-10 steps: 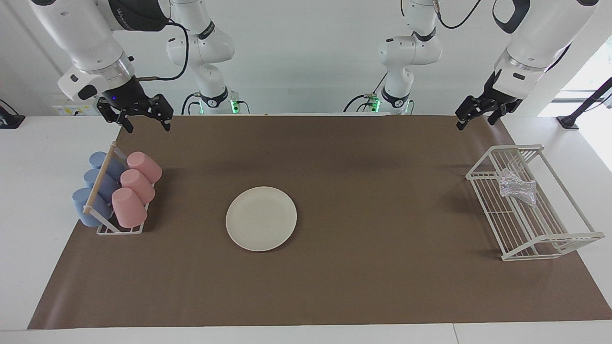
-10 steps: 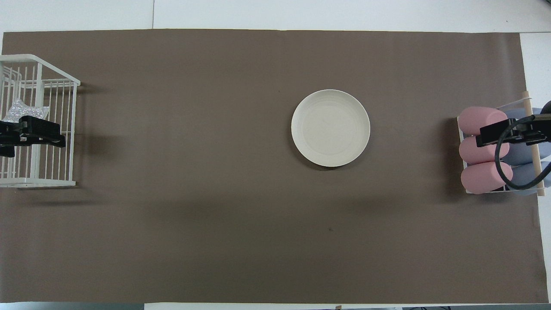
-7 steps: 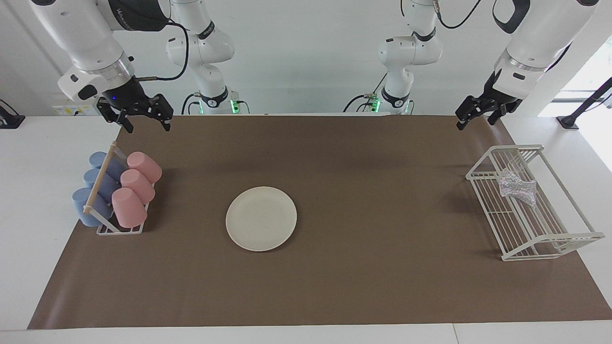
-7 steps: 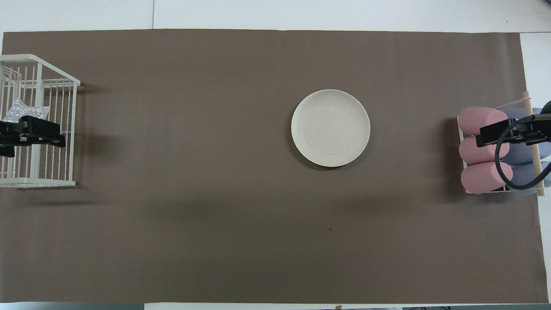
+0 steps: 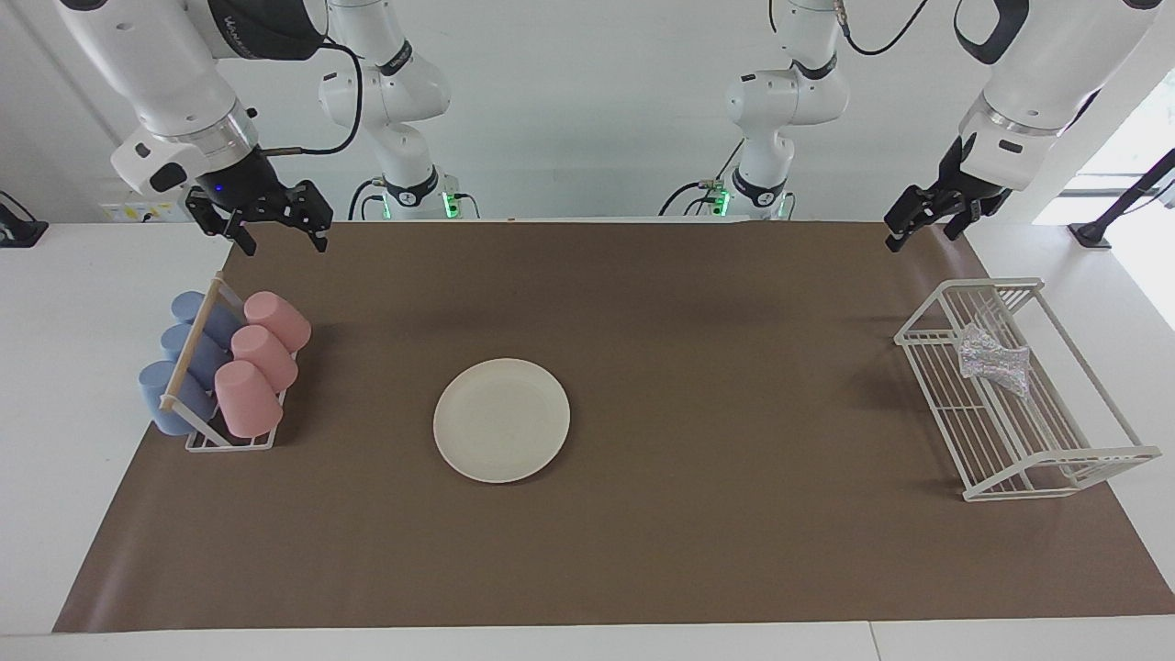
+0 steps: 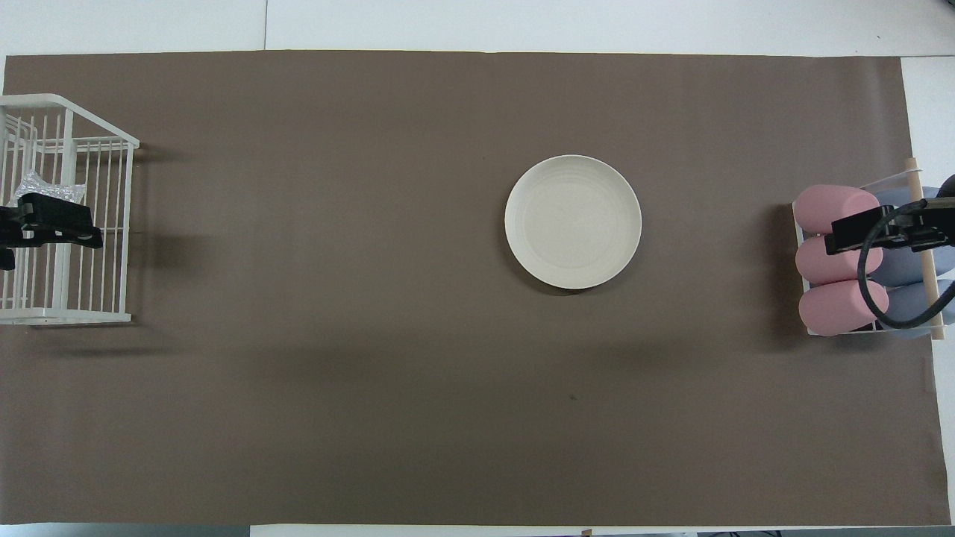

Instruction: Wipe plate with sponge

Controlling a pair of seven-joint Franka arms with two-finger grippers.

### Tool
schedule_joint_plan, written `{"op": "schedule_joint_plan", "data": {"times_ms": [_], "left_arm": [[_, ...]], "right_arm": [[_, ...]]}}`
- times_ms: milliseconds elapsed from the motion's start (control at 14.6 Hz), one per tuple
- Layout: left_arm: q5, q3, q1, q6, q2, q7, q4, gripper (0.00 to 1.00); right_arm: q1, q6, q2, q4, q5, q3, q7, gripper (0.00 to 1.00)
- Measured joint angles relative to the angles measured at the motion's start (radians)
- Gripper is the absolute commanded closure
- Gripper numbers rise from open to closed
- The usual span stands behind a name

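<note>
The silvery mesh sponge (image 5: 994, 362) is by itself in the white wire rack and open from above. My left gripper should keep going down until its open fingers are on both sides of the sponge (image 5: 991, 354).
The cream-white plate (image 5: 501, 420) lies flat on the brown mat, toward the right arm's end of the middle; it also shows in the overhead view (image 6: 573, 221). The silvery mesh sponge (image 5: 991, 360) lies in the white wire rack (image 5: 1010, 441) at the left arm's end. In the overhead view the sponge (image 6: 39, 183) is partly covered by my left gripper (image 6: 60, 221). My left gripper (image 5: 921, 237) hangs open and empty, high over the rack and apart from the sponge. My right gripper (image 5: 281, 240) hangs open and empty, high over the cup rack, and waits.
A small rack (image 5: 229, 439) with three pink cups (image 5: 246, 397) and three blue cups (image 5: 170, 395) lying on their sides stands at the right arm's end. The right arm's cable (image 6: 895, 276) loops over it in the overhead view. The brown mat (image 5: 698, 532) covers the table.
My left gripper has shifted slightly toward the left arm's end of the table, over the rack. The right arm, plate and sponge have not moved.
</note>
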Motion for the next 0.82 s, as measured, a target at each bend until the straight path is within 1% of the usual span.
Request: {"op": "schedule_joint_plan", "data": {"times_ms": [137, 205, 342, 547, 684, 821], "left_arm": [[0.11, -0.005, -0.002, 0.019, 0.017, -0.003, -0.019, 0.0], [0.176, -0.007, -0.004, 0.038, 0.039, -0.004, -0.029, 0.0], [0.324, -0.012, -0.013, 0.081, 0.11, -0.004, -0.041, 0.0], [0.532, -0.014, -0.055, 0.16, 0.253, -0.055, -0.044, 0.0], [0.639, -0.015, -0.064, 0.194, 0.321, -0.069, -0.043, 0.0], [0.744, -0.014, -0.065, 0.199, 0.37, -0.07, -0.042, 0.0]], "right_arm": [[0.0, 0.0, 0.0, 0.0, 0.0, 0.0, 0.0, 0.0], [0.0, 0.0, 0.0, 0.0, 0.0, 0.0, 0.0, 0.0], [0.0, 0.0, 0.0, 0.0, 0.0, 0.0, 0.01, 0.0], [0.0, 0.0, 0.0, 0.0, 0.0, 0.0, 0.081, 0.0], [0.0, -0.001, 0.0, 0.0, 0.0, 0.001, 0.137, 0.0], [0.001, -0.001, 0.0, 0.0, 0.0, 0.012, 0.223, 0.0]]}}
